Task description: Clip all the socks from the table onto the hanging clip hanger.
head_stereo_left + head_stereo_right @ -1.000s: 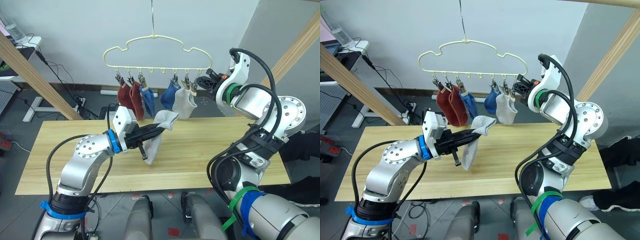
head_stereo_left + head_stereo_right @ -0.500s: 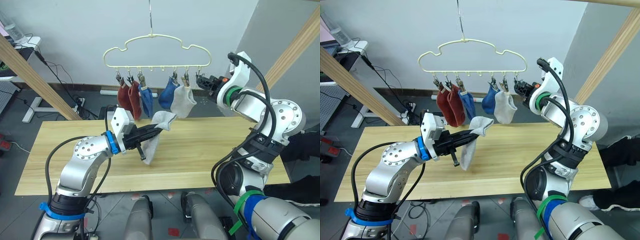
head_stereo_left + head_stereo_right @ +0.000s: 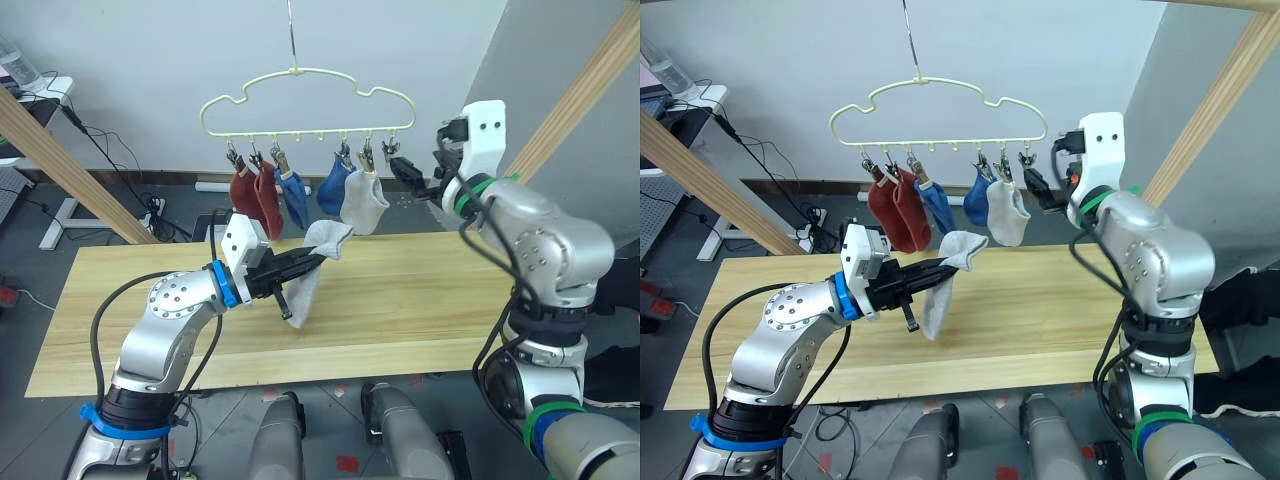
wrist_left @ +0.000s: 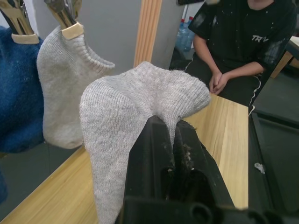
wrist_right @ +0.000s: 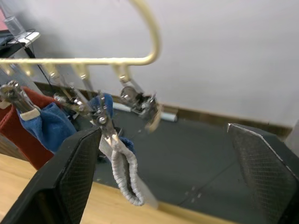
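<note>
The clip hanger (image 3: 308, 133) is hanging from a thin stem (image 3: 292, 38) and both its ends are free, so it will move sideways when I carry the squeezed end clip toward the sock.
The pale-yellow clip hanger (image 3: 300, 105) hangs above the far edge of the table (image 3: 430, 300). Two rust-red socks (image 3: 250, 195), two blue socks (image 3: 293, 197) and a light grey sock (image 3: 364, 200) hang from its clips. My left gripper (image 3: 318, 258) is shut on another grey sock (image 3: 308, 285), holding it above the table's middle; its fingertips (image 4: 161, 135) pinch the sock's fold. My right gripper (image 3: 405, 172) stands open just right of the hanger's right end. Its fingers (image 5: 70, 177) are spread wide, and an empty silver clip (image 5: 140, 105) hangs ahead of them.
Slanted wooden poles (image 3: 60, 150) (image 3: 585, 95) rise on both sides of the table. A person in black (image 4: 243, 42) sits past the table's end. Cables and a white desk (image 3: 60, 110) stand on the floor at the back left.
My right gripper has opened and drawn back a little to the right from the hanger's end clips. The hanger has swung slightly left. The left arm holds still with its grey sock.
</note>
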You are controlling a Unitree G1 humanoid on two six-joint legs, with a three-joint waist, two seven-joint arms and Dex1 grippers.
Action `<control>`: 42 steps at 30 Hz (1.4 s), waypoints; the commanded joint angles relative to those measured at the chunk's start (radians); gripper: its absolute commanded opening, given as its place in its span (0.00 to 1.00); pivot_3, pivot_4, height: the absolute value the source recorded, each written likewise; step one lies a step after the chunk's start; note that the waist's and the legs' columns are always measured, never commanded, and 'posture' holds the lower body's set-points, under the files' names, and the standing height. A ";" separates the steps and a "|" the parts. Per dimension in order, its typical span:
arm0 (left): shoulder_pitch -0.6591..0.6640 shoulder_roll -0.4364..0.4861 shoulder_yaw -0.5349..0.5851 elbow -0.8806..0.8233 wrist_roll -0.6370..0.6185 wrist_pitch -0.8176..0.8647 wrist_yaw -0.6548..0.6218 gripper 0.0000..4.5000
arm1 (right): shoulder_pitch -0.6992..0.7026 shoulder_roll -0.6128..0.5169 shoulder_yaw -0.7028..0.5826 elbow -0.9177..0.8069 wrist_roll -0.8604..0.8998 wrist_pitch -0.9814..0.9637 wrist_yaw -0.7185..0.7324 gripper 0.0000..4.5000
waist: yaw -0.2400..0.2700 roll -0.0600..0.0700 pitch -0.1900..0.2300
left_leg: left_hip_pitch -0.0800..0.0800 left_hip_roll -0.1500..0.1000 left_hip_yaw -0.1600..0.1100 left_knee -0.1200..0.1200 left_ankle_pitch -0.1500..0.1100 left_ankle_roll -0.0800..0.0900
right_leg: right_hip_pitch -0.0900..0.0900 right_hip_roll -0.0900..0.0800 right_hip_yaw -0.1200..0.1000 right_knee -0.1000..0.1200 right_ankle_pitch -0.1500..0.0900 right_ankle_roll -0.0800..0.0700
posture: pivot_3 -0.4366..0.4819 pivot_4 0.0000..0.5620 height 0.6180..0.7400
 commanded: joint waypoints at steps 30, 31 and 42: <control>0.097 0.054 0.152 -0.214 -0.122 0.084 0.072 0.00 | 0.096 0.201 0.177 0.068 -0.350 -0.465 -0.267 1.00 | 0.011 0.000 0.000 | 0.000 0.000 0.000 0.000 0.000 0.000 | 0.000 0.000 0.000 0.000 0.000 0.000 | 0.51 0.54 1.00; 0.098 0.055 0.153 -0.217 -0.122 0.086 0.073 0.00 | 0.095 0.204 0.179 0.073 -0.355 -0.471 -0.268 0.96 | 0.011 0.000 0.000 | 0.000 0.000 0.000 0.000 0.000 0.000 | 0.000 0.000 0.000 0.000 0.000 0.000 | 0.51 0.53 1.00; 0.099 0.068 0.150 -0.226 -0.130 0.093 0.073 0.00 | 0.104 0.231 0.189 0.098 -0.379 -0.499 -0.257 0.73 | 0.015 0.000 0.000 | 0.000 0.000 0.000 0.000 0.000 0.000 | 0.000 0.000 0.000 0.000 0.000 0.000 | 0.52 0.52 1.00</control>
